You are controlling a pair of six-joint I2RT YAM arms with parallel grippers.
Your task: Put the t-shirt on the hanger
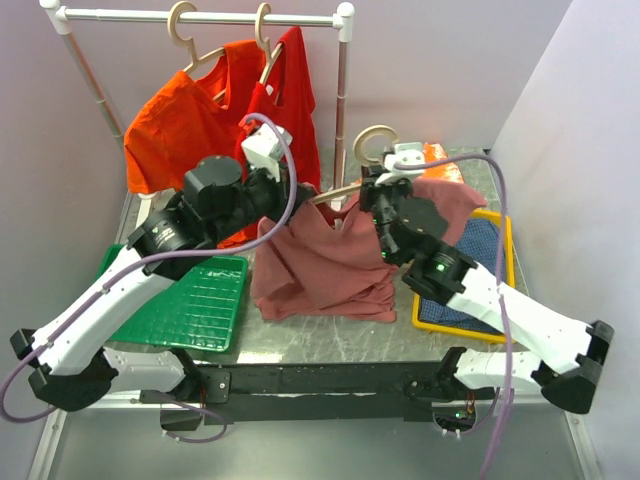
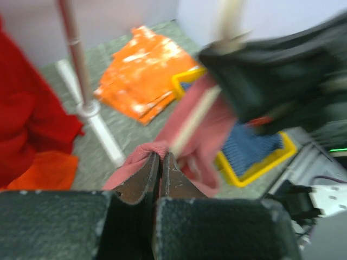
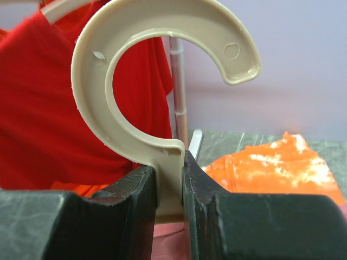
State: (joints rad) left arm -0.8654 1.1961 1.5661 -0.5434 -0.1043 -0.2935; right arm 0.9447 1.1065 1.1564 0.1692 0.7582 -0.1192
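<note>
Next, my left gripper backs away and pulls the t-shirt's shoulder [image 2: 136, 161] out past the hanger arm's end [image 2: 178, 145], because the t-shirt's fold is bunched up close against that end.
The dusty rose t-shirt [image 1: 325, 265] hangs lifted over the table's middle, draped between both grippers. My left gripper [image 1: 300, 196] is shut on a fold of the t-shirt [image 2: 142, 154] at its upper left edge. My right gripper [image 1: 378, 192] is shut on the neck of the beige hanger [image 1: 372, 140], just below its round hook [image 3: 135, 59]. One hanger arm [image 2: 198, 116] runs into the shirt, with cloth over it. A strip of pink cloth [image 3: 171, 241] shows below the right jaws.
A white rail [image 1: 200, 17] at the back holds an orange t-shirt [image 1: 175, 120] and a red t-shirt [image 1: 285, 95] on hangers. A green tray [image 1: 195, 300] lies at left. A yellow tray [image 1: 505, 280] with blue cloth lies at right, folded orange cloth [image 2: 143, 73] behind it.
</note>
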